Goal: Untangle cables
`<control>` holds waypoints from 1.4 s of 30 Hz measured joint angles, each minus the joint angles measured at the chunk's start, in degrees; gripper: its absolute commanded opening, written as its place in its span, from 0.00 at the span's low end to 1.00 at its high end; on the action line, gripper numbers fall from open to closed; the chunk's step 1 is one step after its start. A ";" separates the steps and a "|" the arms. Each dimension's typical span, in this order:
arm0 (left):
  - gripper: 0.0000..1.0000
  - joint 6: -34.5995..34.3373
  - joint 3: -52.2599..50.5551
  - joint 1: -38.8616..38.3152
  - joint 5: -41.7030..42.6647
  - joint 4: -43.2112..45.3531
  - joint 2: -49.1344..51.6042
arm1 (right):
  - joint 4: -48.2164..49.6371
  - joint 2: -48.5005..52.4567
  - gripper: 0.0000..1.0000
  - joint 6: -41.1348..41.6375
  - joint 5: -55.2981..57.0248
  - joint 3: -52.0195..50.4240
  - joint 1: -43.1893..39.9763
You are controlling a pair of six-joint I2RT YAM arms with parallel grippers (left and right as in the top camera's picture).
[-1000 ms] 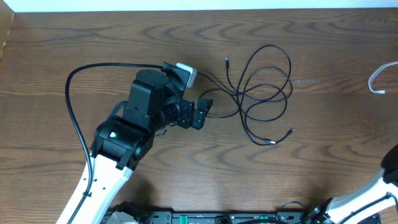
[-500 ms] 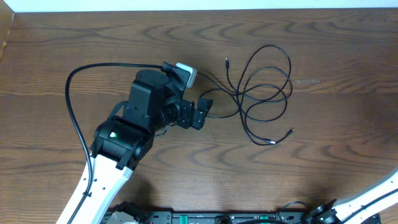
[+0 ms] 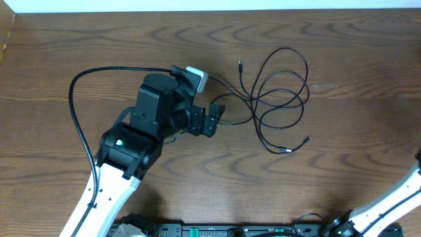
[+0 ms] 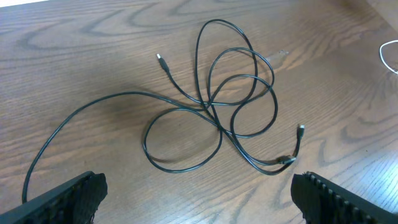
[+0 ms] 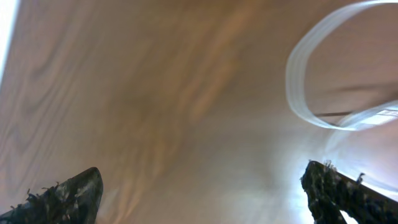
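Clear wood (image 3: pixel 332 102) lies beside the tangle's outer loops, opposite my left gripper. My right gripper should keep going toward those loops and close on a strand of cable there (image 3: pixel 306 85).
The cables (image 3: pixel 257 99) are thin black cords lying in a loose tangle of overlapping loops on the wooden table (image 3: pixel 342 171), right of centre. In the left wrist view the cables (image 4: pixel 209 103) cross each other in the middle of the knot. Small plug ends (image 4: pixel 160 57) stick out of the tangle, and one strand trails off left toward the left arm. My left gripper (image 3: pixel 214 119) sits just left of the tangle, well above the table. Its fingers (image 4: pixel 68 198) are spread wide apart with bare wood between them. My right gripper (image 5: pixel 202 196) is open too, over blurred wood, holding nothing.
A thin white loop of cord (image 5: pixel 305 87) shows blurred in the right wrist view, and a white curve (image 4: pixel 388 56) lies at the far right edge in the left wrist view. The left arm's thick black lead (image 3: pixel 75 112) arcs over the table's left. The right arm (image 3: pixel 395 207) crosses the lower right corner.
The white loop at the right edge of the overhead view is gone from that view. The right arm has shifted in the lower right corner. The left arm and black cables have not moved.
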 measured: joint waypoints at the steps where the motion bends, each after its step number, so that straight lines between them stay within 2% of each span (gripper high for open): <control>1: 1.00 0.00 0.00 -0.02 0.00 0.02 0.00 | -0.20 0.00 0.99 -0.87 -0.85 0.00 1.75; 5: 1.00 0.00 0.00 -0.02 0.00 -0.02 0.00 | -1.60 0.00 0.99 -7.34 -2.91 0.00 10.84; 9: 1.00 0.02 0.00 -0.02 -0.52 -0.20 0.00 | -4.00 0.00 0.99 -18.84 -4.07 0.00 23.69; 17: 1.00 1.11 0.00 -0.02 -4.00 -2.45 0.63 | -6.88 -0.13 0.99 -37.48 -3.69 -3.21 41.07; 22: 1.00 1.31 0.00 -0.02 -4.50 -3.23 1.81 | -3.93 -0.55 0.99 -46.36 -2.12 -12.94 45.48; 25: 1.00 1.31 0.00 -0.02 -4.50 -3.23 2.23 | 1.55 -0.55 0.99 -49.33 1.11 -20.24 46.64; 31: 1.00 1.31 0.00 -0.02 -4.50 -3.23 2.56 | 9.09 -0.59 0.99 -53.66 5.40 -26.80 46.75; 33: 1.00 1.31 0.00 -0.02 -4.50 -3.19 2.56 | 11.65 -0.59 0.91 -54.60 5.84 -28.20 46.75; 35: 1.00 1.31 0.00 -0.02 -4.50 -3.23 2.56 | 14.12 -0.59 0.71 -55.56 6.29 -30.23 46.75; 37: 1.00 1.31 0.00 -0.02 -4.50 -3.26 2.58 | 16.17 -0.61 0.67 -55.98 6.51 -32.20 46.75; 38: 1.00 1.31 0.00 -0.02 -4.50 -3.23 2.58 | 16.94 -0.61 0.59 -55.95 6.51 -33.09 46.75; 39: 1.00 1.31 0.00 -0.02 -4.50 -3.21 2.58 | 17.33 -0.61 0.46 -56.11 6.54 -33.75 46.75; 40: 1.00 1.31 0.00 -0.02 -4.50 -3.23 2.58 | 18.05 -0.61 0.13 -56.19 6.54 -34.86 46.75; 41: 1.00 1.31 0.00 -0.02 -4.50 -3.23 2.58 | 18.51 -0.61 0.01 -56.13 6.54 -35.63 46.75; 42: 1.00 1.31 0.00 -0.02 -4.50 -3.21 2.58 | 18.73 -0.74 0.01 -55.89 6.58 -35.74 46.75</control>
